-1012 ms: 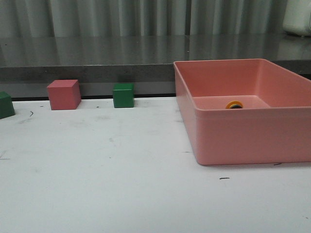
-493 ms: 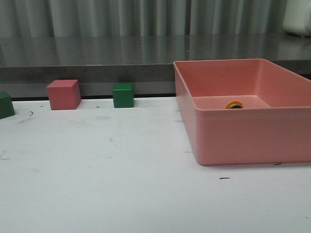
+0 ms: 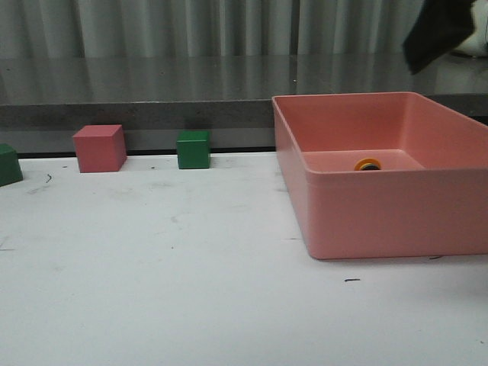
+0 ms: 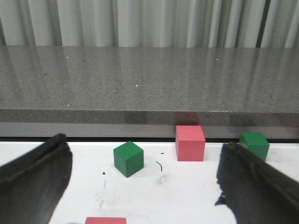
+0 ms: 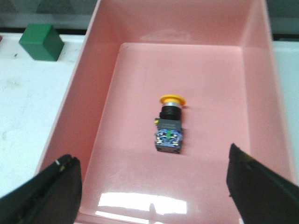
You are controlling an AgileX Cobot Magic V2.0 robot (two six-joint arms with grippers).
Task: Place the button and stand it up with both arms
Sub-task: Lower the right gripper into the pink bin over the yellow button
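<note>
I should use my right gripper to move the button (image 3: pixel 367 164) to the open white tabletop (image 3: pixel 142 229) near the cubes, because the button is inside the pink bin, far from my left gripper.
The button (image 5: pixel 169 128) lies on its side on the floor of the pink bin (image 5: pixel 88 88), yellow cap (image 5: pixel 173 100) toward the far wall and bluish base toward the camera. In the front view only that cap (image 3: pixel 367 164) shows over the bin's front wall (image 3: pixel 396 213). My right gripper (image 5: pixel 152 196) hovers open above the near end of the bin, its fingers wide apart and clear of the button. A black part of the right arm (image 3: pixel 438 30) shows at the top right. My left gripper (image 4: pixel 145 186) stands open over the bare table with nothing between its fingers.
A pink cube (image 3: pixel 99 148) and a green cube (image 3: pixel 194 149) sit at the table's back edge, with another green cube (image 3: pixel 9 165) at the far left. A grey counter (image 3: pixel 152 84) runs behind. A pink cube's top (image 4: pixel 105 220) shows close under the left gripper.
A black part of the right arm has come into the front view at the top right. The button, bin and cubes have not moved.
</note>
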